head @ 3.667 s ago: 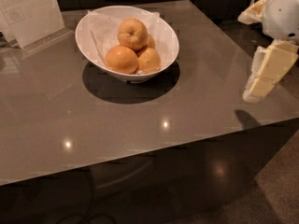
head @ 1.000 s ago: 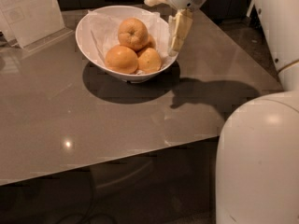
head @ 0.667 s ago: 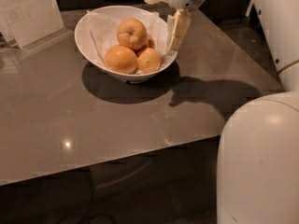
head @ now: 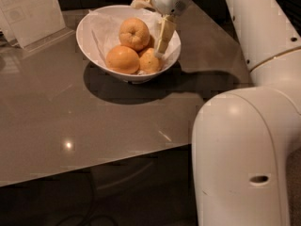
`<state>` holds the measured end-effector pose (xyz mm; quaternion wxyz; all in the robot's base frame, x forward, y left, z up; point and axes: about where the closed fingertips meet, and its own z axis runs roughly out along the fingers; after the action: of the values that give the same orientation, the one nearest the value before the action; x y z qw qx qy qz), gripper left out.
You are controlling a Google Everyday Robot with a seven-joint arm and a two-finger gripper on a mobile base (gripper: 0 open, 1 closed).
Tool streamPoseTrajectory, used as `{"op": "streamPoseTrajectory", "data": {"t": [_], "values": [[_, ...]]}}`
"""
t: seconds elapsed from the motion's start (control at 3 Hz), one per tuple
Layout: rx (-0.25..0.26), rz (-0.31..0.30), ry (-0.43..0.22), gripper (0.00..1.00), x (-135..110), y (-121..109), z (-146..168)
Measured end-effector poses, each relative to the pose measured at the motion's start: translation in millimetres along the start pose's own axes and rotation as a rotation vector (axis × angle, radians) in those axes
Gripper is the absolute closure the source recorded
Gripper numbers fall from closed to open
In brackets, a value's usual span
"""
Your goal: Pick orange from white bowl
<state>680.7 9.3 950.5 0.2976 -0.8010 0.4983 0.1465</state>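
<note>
The orange (head: 134,33) is propped high above the front fruits (head: 123,59). I should expect another fruit to be hidden under it when I lift the orange.
The white bowl (head: 85,37) stands on the grey table at the back, lined with white paper. The orange (head: 134,33), pale yellow-orange with a navel dimple, rests on top of three other fruits: a smooth deeper-orange one (head: 122,59), a smaller one (head: 149,61) and one partly hidden behind. My gripper (head: 148,28) hangs over the right side of the bowl, open. One cream finger (head: 164,36) points down just right of the orange. The other finger (head: 141,1) is at the bowl's far rim behind it. Nothing is held.
A white card in a clear stand (head: 28,11) sits at the table's back left. My arm's large white links (head: 244,159) fill the right foreground and reach over the table's right edge. The table's front edge (head: 94,166) runs across the lower left.
The gripper came from the table's right side to the bowl. Over the last second it shifted a little left and lower, closer beside the orange. The fruits have not moved.
</note>
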Motion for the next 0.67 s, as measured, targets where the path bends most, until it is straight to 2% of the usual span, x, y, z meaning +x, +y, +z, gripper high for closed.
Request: {"op": "streamPoseTrajectory", "data": {"t": [0.33, 0.67], "values": [[-0.027, -0.023, -0.043, 0.0, -4.2, -12.4, 23.9], [-0.032, -0.031, -0.065, 0.0, -6.3, -20.3, 36.2]]}}
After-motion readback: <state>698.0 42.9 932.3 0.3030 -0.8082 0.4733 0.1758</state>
